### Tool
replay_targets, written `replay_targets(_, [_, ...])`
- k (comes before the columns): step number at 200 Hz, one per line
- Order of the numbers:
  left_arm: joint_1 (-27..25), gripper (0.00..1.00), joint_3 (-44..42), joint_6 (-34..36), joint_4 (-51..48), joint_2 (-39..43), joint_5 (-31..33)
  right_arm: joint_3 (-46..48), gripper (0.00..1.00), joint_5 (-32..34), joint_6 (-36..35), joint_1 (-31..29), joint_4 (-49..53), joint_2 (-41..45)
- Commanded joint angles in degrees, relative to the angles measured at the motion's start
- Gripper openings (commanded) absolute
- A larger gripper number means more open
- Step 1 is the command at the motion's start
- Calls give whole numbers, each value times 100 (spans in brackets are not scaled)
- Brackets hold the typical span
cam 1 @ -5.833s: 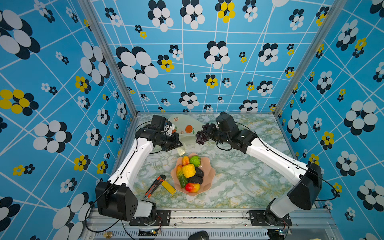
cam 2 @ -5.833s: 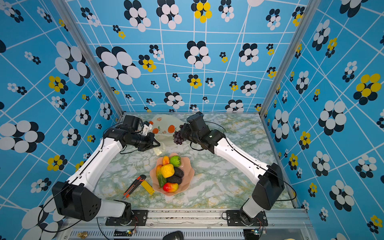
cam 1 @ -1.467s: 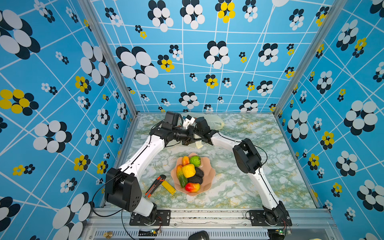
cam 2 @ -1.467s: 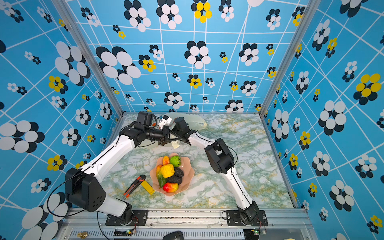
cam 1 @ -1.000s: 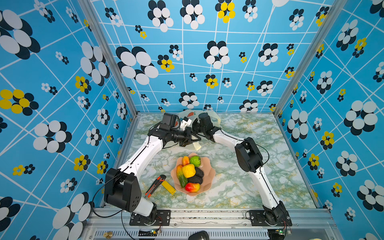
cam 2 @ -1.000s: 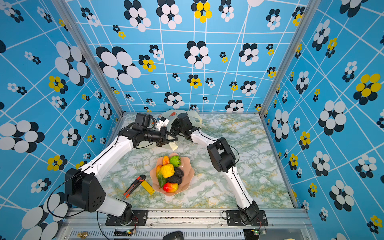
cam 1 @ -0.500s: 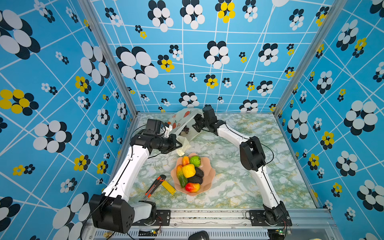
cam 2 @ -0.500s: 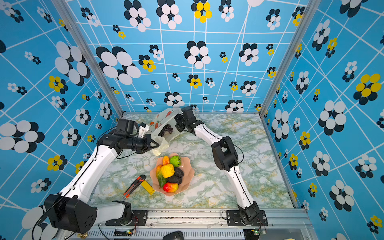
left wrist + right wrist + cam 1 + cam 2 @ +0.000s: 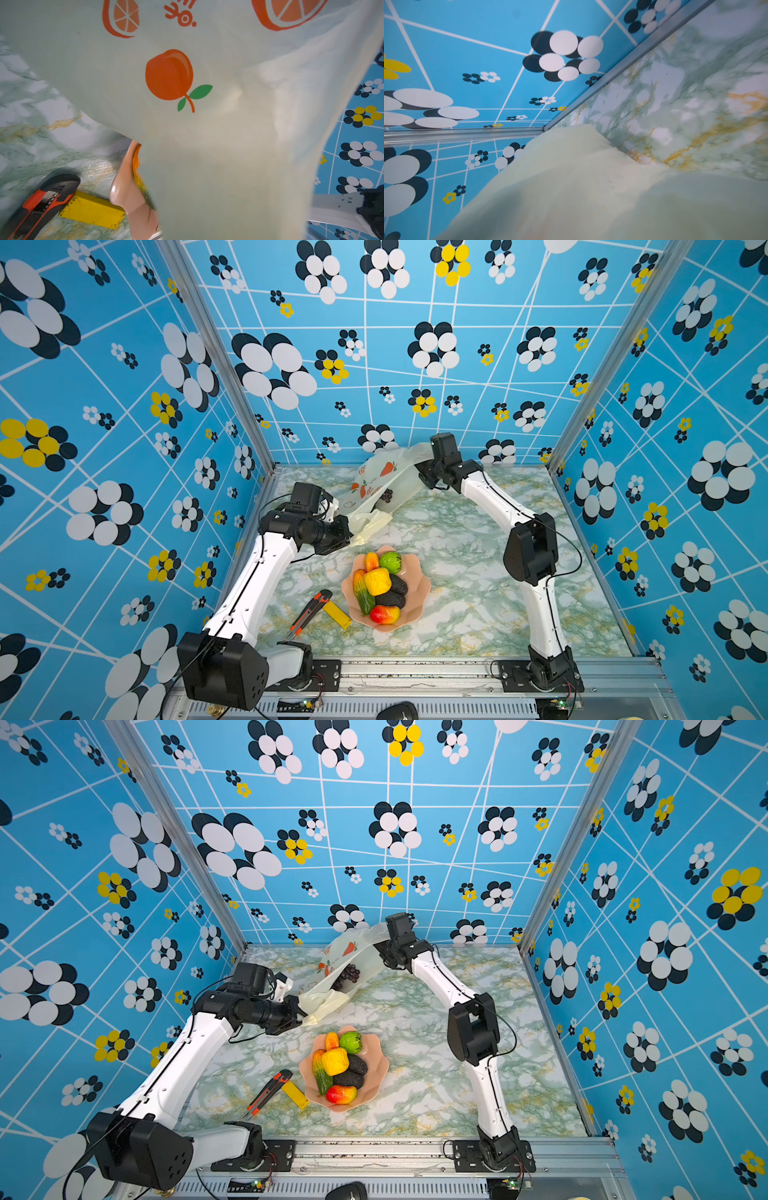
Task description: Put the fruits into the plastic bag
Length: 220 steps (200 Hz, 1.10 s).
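The plastic bag (image 9: 387,482) is pulled tight at a slant toward the back wall, so my right gripper should move the bag's raised end back toward my base until it is about level with my left gripper.
The plastic bag (image 9: 374,485) (image 9: 340,959) hangs stretched between both grippers at the back of the table. A dark purple grape bunch (image 9: 386,495) (image 9: 350,973) shows in its open mouth. My left gripper (image 9: 348,533) (image 9: 300,1015) is shut on the bag's lower handle. My right gripper (image 9: 420,471) is at the bag's raised upper end, and the film hides its jaws. In both wrist views the bag (image 9: 207,124) (image 9: 571,187) covers the jaws. The other fruits lie in the pink bowl (image 9: 420,587): green round (image 9: 390,562), yellow lumpy (image 9: 377,581), mango (image 9: 384,614).
An orange-black utility knife (image 9: 309,610) (image 9: 41,203) and a flat yellow block (image 9: 337,614) (image 9: 91,209) lie just left of the bowl (image 9: 122,182). Patterned blue walls close the table at the back and on both sides.
The grape bunch, once in my right gripper, now lies in the bag. In the last second my left gripper drew back towards the front left and the right rose towards the back, stretching the bag.
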State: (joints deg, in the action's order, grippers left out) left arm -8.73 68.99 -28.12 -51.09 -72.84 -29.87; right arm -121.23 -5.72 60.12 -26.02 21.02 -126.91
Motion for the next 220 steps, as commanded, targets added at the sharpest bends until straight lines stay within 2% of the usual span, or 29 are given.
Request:
replay_targets(1, [20, 0, 283, 152, -215, -46, 152, -149, 99, 546, -570, 104, 386, 504])
replay_targets(25, [-18, 0, 378, 114, -57, -155, -41, -276, 99, 247, -496, 106, 585, 484])
replay_targets(75, [-371, 0, 515, -117, 573, -417, -755, -135, 99, -1074, 324, -32, 1354, 281])
replay_targets(107, [-556, 0, 801, -325, 871, -687, -927, 53, 99, -1653, 618, -153, 1683, 393])
replay_targets(144, [-642, 0, 1192, -333, 803, -935, -881, 593, 99, -2240, 1360, -182, 1792, 880])
replay_targets(162, [-641, 0, 1298, -337, 801, -1002, -856, 608, 99, -2576, 1398, -190, 2049, 1028])
replay_targets(178, [-643, 0, 1319, -342, 807, -1052, -836, 452, 91, -2532, 1130, -195, 2528, 1175])
replay_targets(194, [-645, 0, 1294, -329, 837, -1087, -825, 441, 69, -2513, 955, -184, 2809, 1286])
replay_targets(208, [-643, 0, 1292, -323, 870, -1110, -831, 627, 66, -2522, 915, -182, 2873, 1373])
replay_targets(220, [-639, 0, 1301, -324, 881, -1119, -826, 829, 57, -2479, 887, -180, 2892, 1452])
